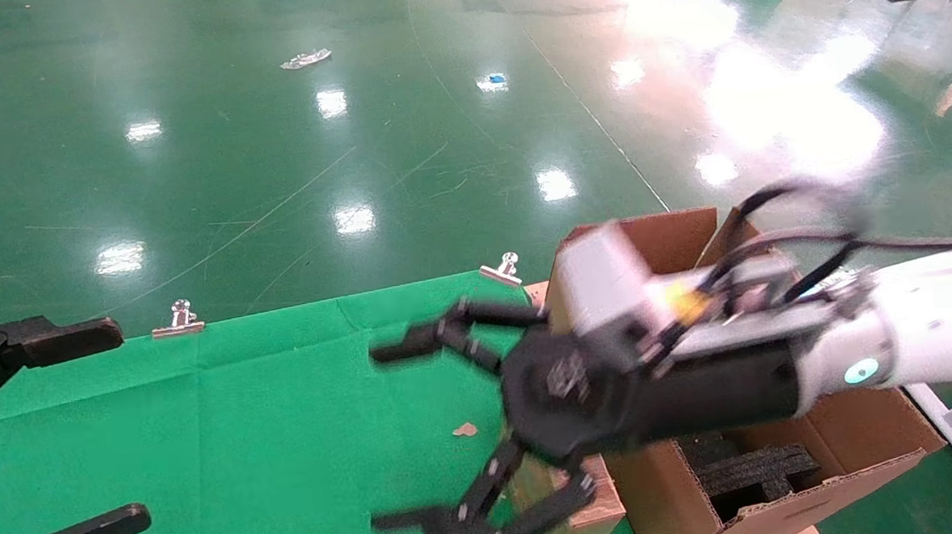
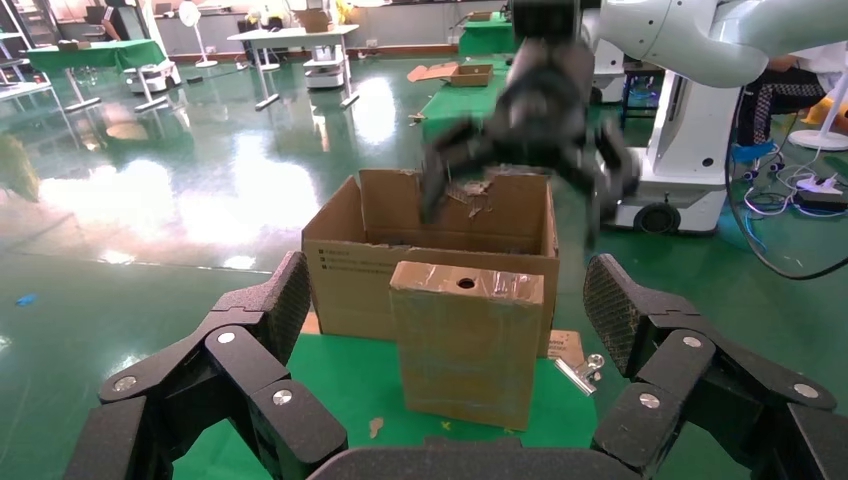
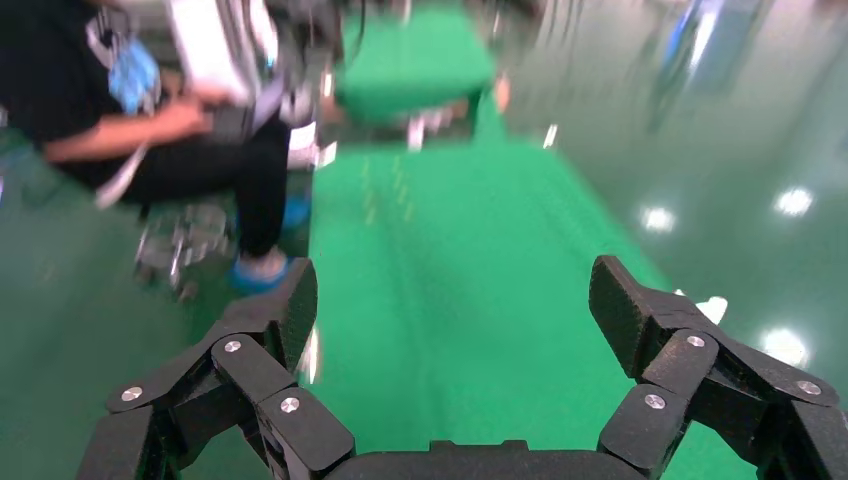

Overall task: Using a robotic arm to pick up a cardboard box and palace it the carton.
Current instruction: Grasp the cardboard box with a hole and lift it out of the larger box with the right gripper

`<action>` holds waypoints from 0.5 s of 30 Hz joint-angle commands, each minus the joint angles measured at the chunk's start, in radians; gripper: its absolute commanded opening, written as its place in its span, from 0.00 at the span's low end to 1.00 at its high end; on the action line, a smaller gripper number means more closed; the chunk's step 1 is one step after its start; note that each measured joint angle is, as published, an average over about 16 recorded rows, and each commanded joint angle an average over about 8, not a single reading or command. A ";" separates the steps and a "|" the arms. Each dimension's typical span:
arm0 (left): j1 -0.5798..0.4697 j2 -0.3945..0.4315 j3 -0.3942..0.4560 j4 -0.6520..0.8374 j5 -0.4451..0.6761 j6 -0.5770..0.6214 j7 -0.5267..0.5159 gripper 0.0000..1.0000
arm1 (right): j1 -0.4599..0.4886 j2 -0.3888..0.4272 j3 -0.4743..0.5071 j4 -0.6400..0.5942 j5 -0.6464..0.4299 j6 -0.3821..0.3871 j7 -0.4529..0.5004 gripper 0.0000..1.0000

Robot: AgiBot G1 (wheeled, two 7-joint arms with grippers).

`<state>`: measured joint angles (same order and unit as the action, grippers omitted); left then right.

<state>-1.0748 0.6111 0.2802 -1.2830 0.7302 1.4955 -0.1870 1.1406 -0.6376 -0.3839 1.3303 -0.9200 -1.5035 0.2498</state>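
My right gripper's fingers are pointing level across the green cloth (image 1: 425,443), past the cardboard box. I should back away, tip them down and straddle the box's narrow top (image 2: 506,286).
The slim cardboard box (image 2: 465,340) stands upright on the green cloth against the carton (image 2: 340,265), with a round hole in its top face. In the head view only a part of the box (image 1: 602,505) shows behind my right gripper. The carton (image 1: 865,441) stands at the table's right edge, with black foam inside. The white robotic arm (image 1: 934,344) reaches in from the right. My right gripper (image 1: 387,436) is open and empty, above the box and apart from it; it also shows in the left wrist view (image 2: 525,150). My left gripper (image 1: 110,427) is open at the far left and faces the box.
Metal binder clips (image 1: 182,317) (image 1: 503,269) hold the green cloth (image 1: 228,435) at the far edge. A small scrap (image 1: 464,429) lies on the cloth. A seated person (image 3: 180,140) shows in the right wrist view. The green floor lies beyond.
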 commanded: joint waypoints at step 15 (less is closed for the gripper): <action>0.000 0.000 0.001 0.000 -0.001 0.000 0.001 1.00 | 0.386 -0.076 -0.334 0.029 -0.367 -0.074 0.115 1.00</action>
<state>-1.0752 0.6107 0.2815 -1.2827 0.7294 1.4952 -0.1863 1.5340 -0.7052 -0.7220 1.3594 -1.2928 -1.5742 0.3657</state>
